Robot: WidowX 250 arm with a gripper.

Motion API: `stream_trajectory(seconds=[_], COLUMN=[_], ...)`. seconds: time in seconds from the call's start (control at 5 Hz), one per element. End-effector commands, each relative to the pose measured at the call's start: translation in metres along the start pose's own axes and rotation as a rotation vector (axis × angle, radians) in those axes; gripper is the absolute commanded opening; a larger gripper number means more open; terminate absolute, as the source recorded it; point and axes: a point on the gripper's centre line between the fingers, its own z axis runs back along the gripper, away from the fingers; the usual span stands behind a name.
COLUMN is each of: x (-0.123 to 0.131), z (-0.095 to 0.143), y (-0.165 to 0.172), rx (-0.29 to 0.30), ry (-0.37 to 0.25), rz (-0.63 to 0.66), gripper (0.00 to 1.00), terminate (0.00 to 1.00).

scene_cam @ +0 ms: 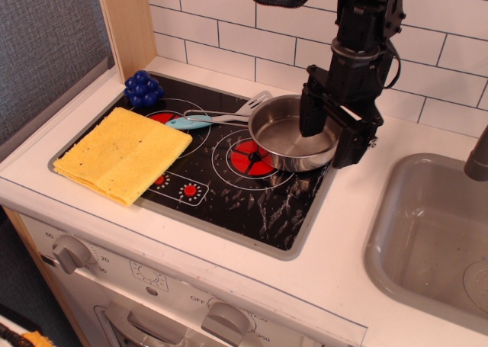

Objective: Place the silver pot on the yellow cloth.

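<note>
I expect the silver pot [293, 134] to come up free and leave the spatula behind when I lift, because the wire handle crosses over the spatula's light-blue handle [190, 122].
The silver pot [286, 137] sits behind and right of the right burner of the black stovetop [229, 191], overlapping its edge, its wire handle pointing left. The yellow cloth [122, 153] lies folded on the stovetop's left front part. My gripper [329, 137] is open and straddles the pot's right rim: one finger hangs inside the pot, the other outside it. I cannot tell whether the fingers touch the rim.
A grey spatula with a light-blue handle [217, 117] lies beside the pot's handle. A blue grape cluster [142, 88] sits at the stove's back left corner. A grey sink [435, 232] is at the right. White tiled wall behind.
</note>
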Motion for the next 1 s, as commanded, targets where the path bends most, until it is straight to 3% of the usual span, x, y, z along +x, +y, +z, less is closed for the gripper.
stream_trajectory(seconds=[0.0,0.6,0.8], x=[-0.005,-0.003,-0.005], z=[0.008,0.003,0.023], y=[0.002,0.0,-0.005], rx=[0.012,0.068,0.084], ry=[-0.047,0.001,-0.051], rz=[0.013,-0.076,-0.105], gripper=[0.0,0.0,0.0], terminate=[0.0,0.0,0.0])
